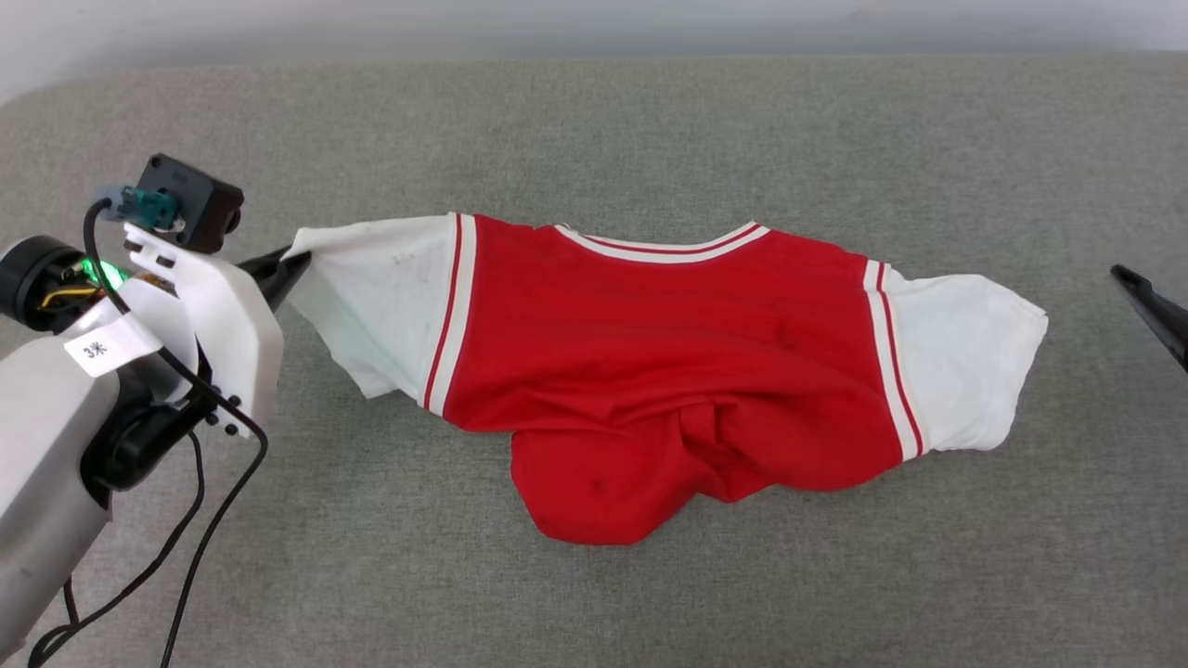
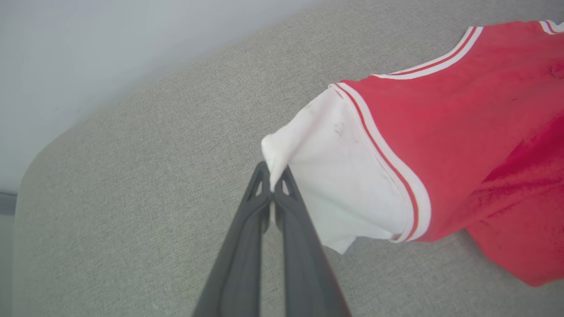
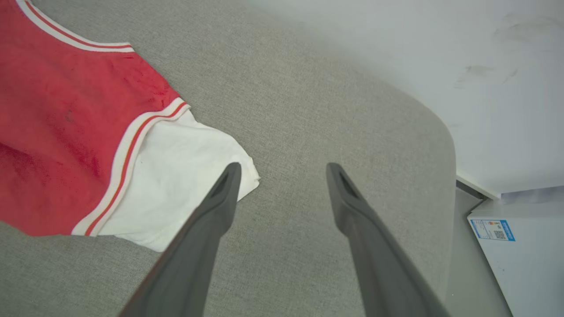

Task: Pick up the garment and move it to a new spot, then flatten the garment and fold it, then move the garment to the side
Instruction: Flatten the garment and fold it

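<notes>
The garment's lower part (image 1: 668, 306) is bunched up in loose folds (image 1: 699, 429), so the garment should open out into a longer body when the robot lifts both white sleeves.
The garment (image 1: 668, 362), a red jersey T-shirt with white sleeves and striped trim, lies spread sideways on the grey surface, its lower part bunched toward the front. My left gripper (image 1: 290, 262) is shut on the tip of the garment's left white sleeve (image 2: 339, 185); in the left wrist view the left gripper (image 2: 274, 176) pinches a corner of white cloth between its dark fingers. My right gripper (image 3: 284, 169) stands open above bare surface just right of the other white sleeve (image 3: 176, 189), touching nothing. One right finger (image 1: 1151, 311) shows at the head view's right edge.
The grey fabric surface (image 1: 594, 594) extends wide around the shirt, with rounded back corners. A pale wall runs behind it. In the right wrist view a white box with a blue label (image 3: 506, 237) sits beyond the surface's edge. Black cables (image 1: 186, 547) hang from my left arm.
</notes>
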